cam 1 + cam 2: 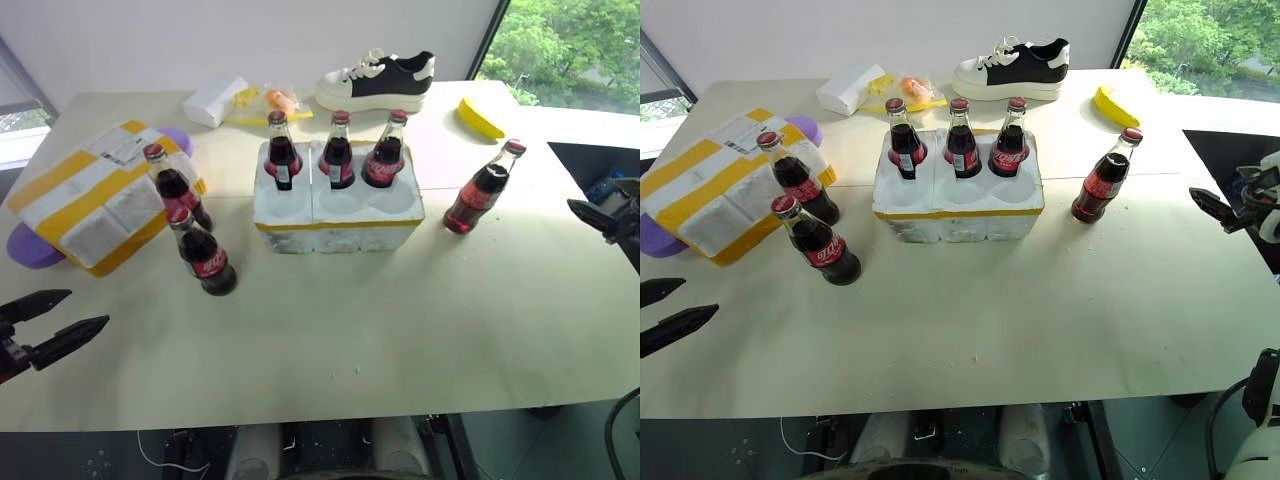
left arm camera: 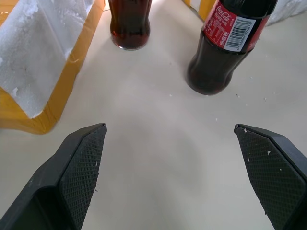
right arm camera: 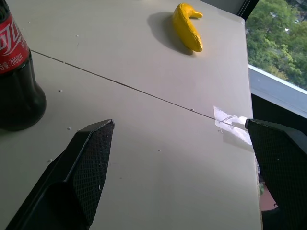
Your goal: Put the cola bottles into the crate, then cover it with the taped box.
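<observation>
I expect the cola bottle to sink just as deep when I lower it into a front hole of the crate, because the back bottles sit sunk up to their red labels.
The white crate with a yellow band stands mid-table. Three cola bottles stand upright in its back wells; the front wells are bare. Two more bottles stand left of the crate, beside the taped box, which lies at the left with its label up. One bottle stands right of the crate. My left gripper hovers open near the table's front left, facing the two left bottles. My right gripper is open off the table's right side, with the right bottle ahead to its side.
A black-and-white sneaker, a banana, a small plain white box and a snack packet lie along the back. A purple disc sits under the taped box. The table's front half is bare.
</observation>
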Controlling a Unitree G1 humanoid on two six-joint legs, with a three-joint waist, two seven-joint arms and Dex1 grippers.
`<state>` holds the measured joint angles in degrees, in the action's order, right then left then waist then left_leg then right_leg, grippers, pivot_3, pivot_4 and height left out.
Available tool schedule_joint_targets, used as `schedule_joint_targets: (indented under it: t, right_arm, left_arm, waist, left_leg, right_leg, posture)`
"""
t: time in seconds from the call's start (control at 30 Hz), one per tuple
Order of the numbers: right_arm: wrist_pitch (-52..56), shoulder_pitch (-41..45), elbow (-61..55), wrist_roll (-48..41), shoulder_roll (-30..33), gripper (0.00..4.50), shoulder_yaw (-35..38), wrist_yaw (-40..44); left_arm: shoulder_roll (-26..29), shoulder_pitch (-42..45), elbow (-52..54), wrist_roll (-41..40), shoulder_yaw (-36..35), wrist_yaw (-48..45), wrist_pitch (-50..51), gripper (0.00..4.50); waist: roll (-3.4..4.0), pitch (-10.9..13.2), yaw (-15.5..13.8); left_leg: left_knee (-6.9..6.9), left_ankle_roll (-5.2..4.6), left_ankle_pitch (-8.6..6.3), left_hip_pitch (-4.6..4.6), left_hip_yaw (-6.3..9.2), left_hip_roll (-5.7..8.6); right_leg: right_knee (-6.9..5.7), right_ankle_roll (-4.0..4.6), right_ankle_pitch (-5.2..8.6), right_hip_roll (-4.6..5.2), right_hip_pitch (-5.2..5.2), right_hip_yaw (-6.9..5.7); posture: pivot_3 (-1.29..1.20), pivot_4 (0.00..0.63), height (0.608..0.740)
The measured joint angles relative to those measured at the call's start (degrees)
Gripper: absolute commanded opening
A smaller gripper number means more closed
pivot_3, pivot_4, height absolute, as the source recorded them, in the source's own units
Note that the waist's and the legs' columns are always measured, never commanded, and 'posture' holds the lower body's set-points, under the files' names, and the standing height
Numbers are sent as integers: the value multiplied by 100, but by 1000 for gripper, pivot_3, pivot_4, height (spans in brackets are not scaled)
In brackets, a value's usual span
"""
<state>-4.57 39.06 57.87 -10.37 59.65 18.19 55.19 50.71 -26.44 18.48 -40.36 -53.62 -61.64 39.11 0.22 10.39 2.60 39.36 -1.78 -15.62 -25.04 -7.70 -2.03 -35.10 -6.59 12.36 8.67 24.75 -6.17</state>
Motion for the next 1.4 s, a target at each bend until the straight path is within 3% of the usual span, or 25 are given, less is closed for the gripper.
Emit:
schedule_joint_targets:
  t: [0.53, 0.77, 1.0, 1.4]
  right_arm:
    - [58, 77, 135, -11, 79, 4500, 0, 272]
    - [980, 80, -298, -408, 442, 4500, 36, 1233]
    - [3033, -88, -2370, -1465, 1079, 4500, 155, 2603]
    - [5611, -620, -6024, -3521, 1200, 4500, 768, 2603]
  left_arm:
    - [-7, 495, -218, 23, 337, 63, -72, 4463]
    - [180, 939, -266, -250, 566, -138, 54, 4463]
    - [439, 1350, -250, -391, 1068, -370, 76, 4463]
    - [424, 2597, -490, -156, 2603, -424, -194, 4463]
  waist:
    - [1, -1, -12]
    - [6, -1, -4]
    - [19, -1, -19]
    - [17, -2, -140]
  left_leg:
    - [0, 1, 2, 3, 1, 6]
    - [0, 1, 2, 6, 2, 3]
    - [-2, 1, 1, 10, 3, -2]
    - [-5, 0, -2, 9, 3, -1]
  right_leg:
    - [-5, -3, -2, 0, -6, 0]
    - [-7, -16, -9, 0, -6, 1]
    - [-8, -16, -10, 2, -4, 2]
    - [-8, -12, -12, 7, 1, 3]
  posture:
    - [0, 150, 740]
    - [0, 150, 740]
    - [0, 150, 740]
    - [0, 150, 740]
